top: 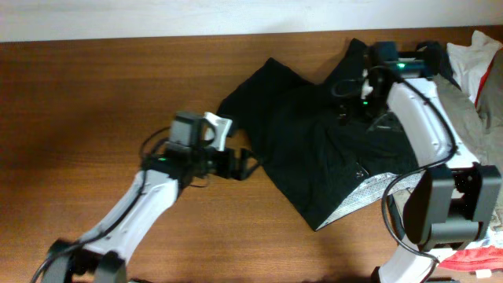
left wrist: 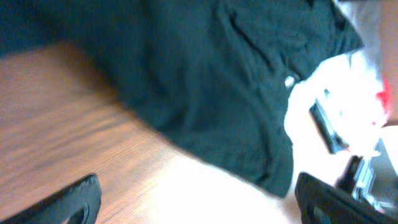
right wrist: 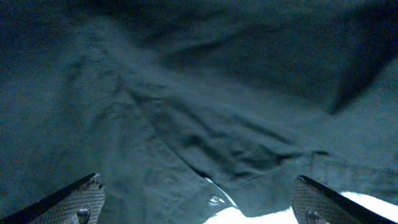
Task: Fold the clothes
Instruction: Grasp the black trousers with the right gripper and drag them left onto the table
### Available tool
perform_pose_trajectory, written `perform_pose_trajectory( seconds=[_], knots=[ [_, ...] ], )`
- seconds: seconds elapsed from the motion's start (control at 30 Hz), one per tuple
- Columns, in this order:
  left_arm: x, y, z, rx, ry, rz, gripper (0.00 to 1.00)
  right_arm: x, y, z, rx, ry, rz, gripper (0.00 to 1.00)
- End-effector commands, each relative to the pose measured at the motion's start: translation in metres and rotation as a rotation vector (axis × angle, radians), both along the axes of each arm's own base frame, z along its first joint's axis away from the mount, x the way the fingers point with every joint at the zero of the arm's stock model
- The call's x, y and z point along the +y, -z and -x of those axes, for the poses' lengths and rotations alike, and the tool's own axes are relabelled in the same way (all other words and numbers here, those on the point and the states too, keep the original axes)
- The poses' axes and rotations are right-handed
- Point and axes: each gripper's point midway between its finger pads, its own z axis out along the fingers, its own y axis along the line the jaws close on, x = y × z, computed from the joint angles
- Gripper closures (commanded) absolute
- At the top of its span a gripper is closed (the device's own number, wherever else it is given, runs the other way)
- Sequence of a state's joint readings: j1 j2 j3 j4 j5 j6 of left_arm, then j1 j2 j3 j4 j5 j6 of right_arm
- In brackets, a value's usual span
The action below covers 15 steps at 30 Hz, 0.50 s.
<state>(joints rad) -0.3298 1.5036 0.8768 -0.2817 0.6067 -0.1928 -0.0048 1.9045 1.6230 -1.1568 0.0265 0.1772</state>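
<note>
The black garment is bunched up with its pale waistband point(top: 368, 196) next to the heap, so next my left gripper pulls the waistband end across the open wood point(top: 86, 141) before I fold.
The clothes point(top: 314, 137) are a large black garment crumpled on the brown table point(top: 94, 102), right of centre. Its pale grey-white waistband point(top: 363, 192) shows at the near edge. My left gripper point(top: 247, 163) is open and empty just off the garment's left edge, above bare wood. In the left wrist view the black cloth point(left wrist: 205, 74) fills the upper part, ahead of the spread fingers point(left wrist: 199, 202). My right gripper point(top: 350, 98) hovers over the garment's far right part, open. In the right wrist view the cloth point(right wrist: 186, 106) fills the frame between the spread fingers point(right wrist: 199, 202).
A heap of other cloth, white, grey and red point(top: 479, 71), lies at the table's right edge. The right arm's base point(top: 448, 204) stands at the near right. The left arm's base point(top: 78, 263) is at the near left.
</note>
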Motion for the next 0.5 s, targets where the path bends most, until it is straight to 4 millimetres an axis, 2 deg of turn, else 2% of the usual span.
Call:
perform_pose_trajectory(
  seconds=[0.0,0.07,0.13,0.2,0.23,0.27,0.3,0.37,0.4,0.43,0.47],
  knots=[
    [-0.053,0.037,0.021,0.327,-0.096,0.087,0.01,-0.009,-0.007,0.005,-0.002,0.064,-0.081,0.02],
    [-0.081,0.07,0.037,0.455,-0.11,0.082,0.01,-0.016,-0.007,0.008,0.008,0.081,-0.081,0.01],
    [-0.095,0.088,0.047,0.504,-0.104,0.067,0.01,-0.015,-0.007,0.008,0.008,0.081,-0.081,0.01],
    [-0.114,0.096,0.051,0.48,-0.062,0.085,0.02,-0.015,-0.007,0.008,0.007,0.081,-0.081,0.01],
    [-0.12,0.097,0.053,0.465,-0.045,0.094,0.21,-0.016,-0.007,0.008,0.008,0.081,-0.081,0.01],
    [-0.122,0.094,0.043,0.42,-0.055,0.108,0.72,-0.016,-0.007,0.008,0.008,0.081,-0.08,0.01],
    [-0.12,0.091,0.034,0.388,-0.067,0.121,0.99,-0.016,-0.007,0.008,0.008,0.081,-0.08,0.01],
    [-0.109,0.088,0.019,0.381,-0.1,0.144,0.99,-0.017,-0.007,0.008,0.008,0.082,-0.075,0.01],
    [-0.097,0.084,0.008,0.372,-0.095,0.168,0.99,-0.018,-0.007,0.009,0.009,0.083,-0.069,0.01],
    [-0.079,0.082,-0.001,0.371,-0.108,0.172,0.99,-0.018,-0.007,0.009,0.009,0.082,-0.069,0.01],
    [-0.041,0.081,-0.012,0.354,-0.144,0.129,0.99,-0.018,-0.007,0.008,0.008,0.083,-0.069,0.01]
  ],
)
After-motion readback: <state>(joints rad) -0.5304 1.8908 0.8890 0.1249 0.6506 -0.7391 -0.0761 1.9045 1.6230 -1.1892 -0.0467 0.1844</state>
